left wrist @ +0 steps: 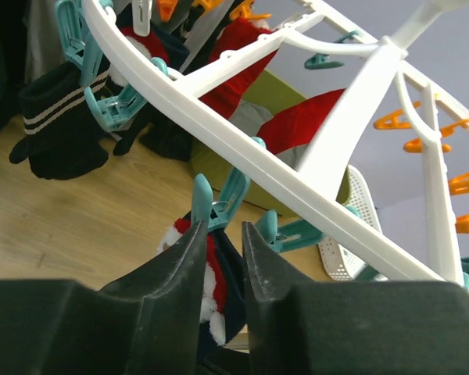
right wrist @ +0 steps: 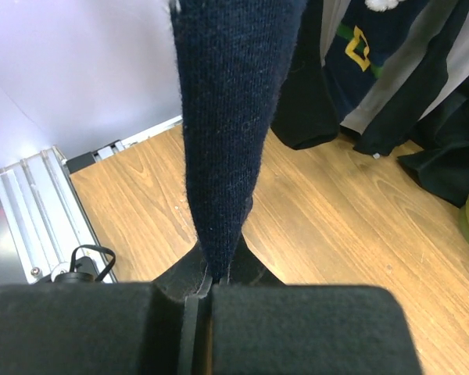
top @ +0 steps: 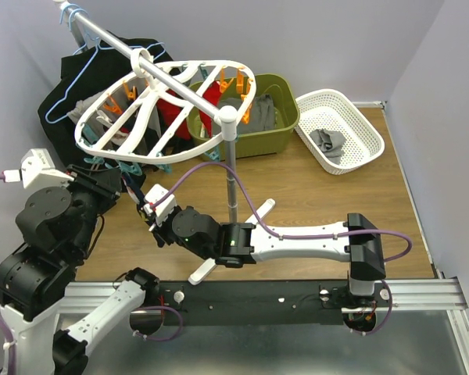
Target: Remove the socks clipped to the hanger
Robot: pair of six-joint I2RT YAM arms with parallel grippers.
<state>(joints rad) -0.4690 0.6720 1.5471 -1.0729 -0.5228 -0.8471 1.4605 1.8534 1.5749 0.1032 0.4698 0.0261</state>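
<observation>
The teal peg's handles [left wrist: 217,219] are above my left gripper's fingers, so next I raise the fingers and squeeze the handles [left wrist: 203,192] before my right gripper pulls the navy sock.
The white oval hanger [top: 102,147] hangs on a stand, ringed with orange and teal pegs. It also shows in the left wrist view [left wrist: 219,117]. Red socks [top: 172,105] and dark ones hang under it. My right gripper [top: 150,209] is below its near rim and is shut on the lower end of a dark navy sock [right wrist: 227,117], with the right gripper's tips [right wrist: 211,281] pinched together. My left gripper [left wrist: 223,228] is open, its tips just under a teal peg [left wrist: 211,205] that clips a navy sock with red and white trim [left wrist: 211,273]. In the top view the left gripper [top: 123,181] is under the hanger's left side.
The stand's pole [top: 233,180] rises just right of my right wrist. A green bin [top: 277,117] and a white basket [top: 359,109] holding grey socks [top: 328,142] stand behind. A black garment [top: 62,101] on a blue wire hanger hangs far left. A black striped sock [left wrist: 59,125] hangs nearby.
</observation>
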